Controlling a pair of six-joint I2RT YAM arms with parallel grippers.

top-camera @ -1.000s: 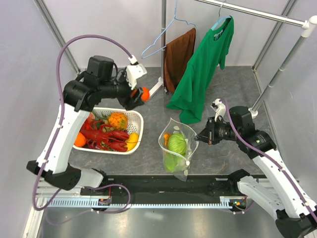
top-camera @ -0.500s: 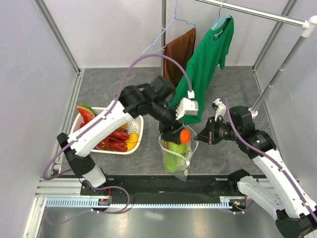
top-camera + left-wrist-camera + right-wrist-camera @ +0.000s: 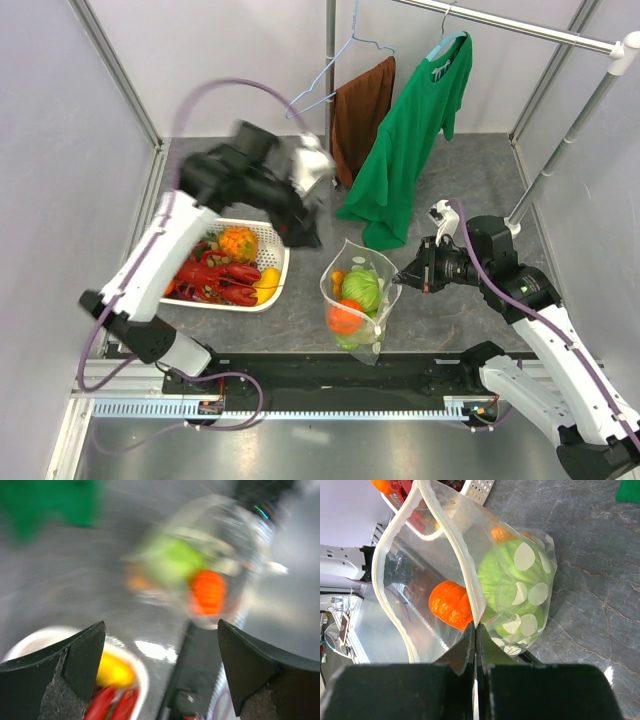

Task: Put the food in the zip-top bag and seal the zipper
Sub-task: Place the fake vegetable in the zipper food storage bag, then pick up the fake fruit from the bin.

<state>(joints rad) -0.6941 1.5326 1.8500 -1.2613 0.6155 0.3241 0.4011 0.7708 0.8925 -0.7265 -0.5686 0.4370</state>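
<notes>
I should keep moving my left gripper to the basket (image 3: pixel 226 270) until it closes on a piece, because food fills that basket and my right gripper is holding the bag's opening (image 3: pixel 347 289) open.
The clear dotted zip-top bag (image 3: pixel 371 262) stands open near the table's front edge, holding a green cabbage (image 3: pixel 359 289), an orange fruit (image 3: pixel 344 317) and other green pieces. My right gripper (image 3: pixel 403 279) is shut on the bag's whitish zipper rim (image 3: pixel 470 600), holding the mouth open; the orange fruit (image 3: pixel 451 604) and cabbage (image 3: pixel 515 587) show through the plastic. My left gripper (image 3: pixel 300 232) is open and empty, blurred, between the bag and the basket. Its view shows the bag (image 3: pixel 240 535) ahead. A red lobster, a yellow fruit (image 3: pixel 268 279) and an orange-green fruit (image 3: pixel 238 243) lie in the basket.
The white perforated basket (image 3: pixel 281 247) sits at the left. A green T-shirt (image 3: pixel 412 130) and a brown cloth (image 3: pixel 360 110) hang on a rail at the back, the cloth on a blue hanger (image 3: pixel 330 80). A metal post (image 3: pixel 570 130) stands at right.
My left gripper carried the orange fruit from above the basket to the bag mouth, let it go, and has swung back left, open. The fruit now lies in the bag. The right arm held still.
</notes>
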